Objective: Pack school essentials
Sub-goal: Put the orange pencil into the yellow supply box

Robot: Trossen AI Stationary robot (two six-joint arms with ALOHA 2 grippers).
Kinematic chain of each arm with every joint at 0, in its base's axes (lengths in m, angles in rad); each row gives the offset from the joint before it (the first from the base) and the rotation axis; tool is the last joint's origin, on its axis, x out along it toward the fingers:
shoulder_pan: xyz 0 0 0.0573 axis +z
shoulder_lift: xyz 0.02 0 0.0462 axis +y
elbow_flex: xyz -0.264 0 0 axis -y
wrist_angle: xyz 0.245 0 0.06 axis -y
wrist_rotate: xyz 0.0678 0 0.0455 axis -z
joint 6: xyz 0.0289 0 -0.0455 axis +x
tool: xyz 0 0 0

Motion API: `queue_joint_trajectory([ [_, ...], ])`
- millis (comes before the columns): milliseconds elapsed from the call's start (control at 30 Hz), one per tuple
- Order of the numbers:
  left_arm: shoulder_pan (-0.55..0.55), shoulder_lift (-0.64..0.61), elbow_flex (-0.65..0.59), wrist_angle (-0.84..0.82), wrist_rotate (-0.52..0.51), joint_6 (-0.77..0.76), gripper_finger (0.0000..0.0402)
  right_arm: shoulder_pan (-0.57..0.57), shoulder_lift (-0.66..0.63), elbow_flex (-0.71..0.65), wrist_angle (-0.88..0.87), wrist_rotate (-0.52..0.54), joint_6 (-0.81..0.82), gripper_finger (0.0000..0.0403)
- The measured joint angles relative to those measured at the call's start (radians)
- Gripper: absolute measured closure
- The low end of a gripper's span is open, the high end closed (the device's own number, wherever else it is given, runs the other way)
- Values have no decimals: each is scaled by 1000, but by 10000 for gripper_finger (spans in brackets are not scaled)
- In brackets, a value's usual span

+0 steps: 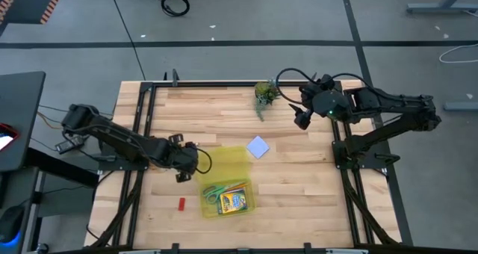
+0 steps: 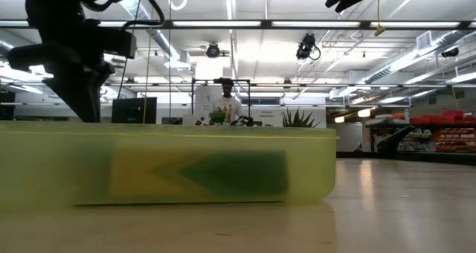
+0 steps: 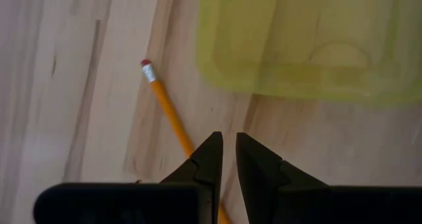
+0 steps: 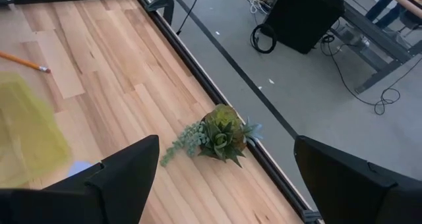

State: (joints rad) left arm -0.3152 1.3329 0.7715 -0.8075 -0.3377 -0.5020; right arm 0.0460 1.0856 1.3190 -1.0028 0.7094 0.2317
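The orange pencil (image 3: 185,141) lies at a slant under the left gripper's closed fingers, so the robot should move that gripper back, open it and turn it until its fingers are on either side of the pencil's body (image 3: 170,112).
A translucent yellow case (image 1: 228,198) lies open on the table; green-handled scissors (image 1: 215,191) and the yellow-green crayon box (image 1: 235,202) lie in its tray. Its lid (image 1: 228,160) lies flat toward the far edge. My left gripper (image 1: 181,173) hangs just left of the lid, over an orange pencil (image 3: 168,109) that lies on the wood. Its fingers (image 3: 211,159) are shut to a thin slit, and the pencil runs under one of them. The pale blue note pad (image 1: 258,147) and the red block (image 1: 180,203) lie apart on the table. My right gripper (image 1: 301,121) is open, raised near the plant. My left gripper (image 3: 227,141) points down over the pencil's middle (image 3: 188,145). The pencil passes beneath one finger rather than between the two. Whether that finger touches it, I cannot tell.
A small green potted plant (image 1: 264,93) sits by the far edge, below my right gripper (image 4: 225,141). In the low view the case wall (image 2: 163,167) fills the foreground. Bare wood shows right of the case and along the near edge.
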Motion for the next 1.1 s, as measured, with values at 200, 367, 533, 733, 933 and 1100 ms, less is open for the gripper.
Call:
queue_joint_trajectory([
  [200,19,-68,-77,22,2,2,352,0,0,0,-1,0,8,44],
  [367,55,-115,-142,63,23,1,357,0,0,0,-1,0,39,44],
  [533,124,-166,-219,120,79,-7,358,0,0,0,0,0,42,44],
  [733,248,-208,-257,164,166,-42,367,0,0,0,4,0,58,44],
  [933,377,-222,-254,111,240,-69,362,0,0,0,8,0,84,44],
  [1100,476,-221,-254,71,315,-89,327,0,0,0,8,0,92,44],
])
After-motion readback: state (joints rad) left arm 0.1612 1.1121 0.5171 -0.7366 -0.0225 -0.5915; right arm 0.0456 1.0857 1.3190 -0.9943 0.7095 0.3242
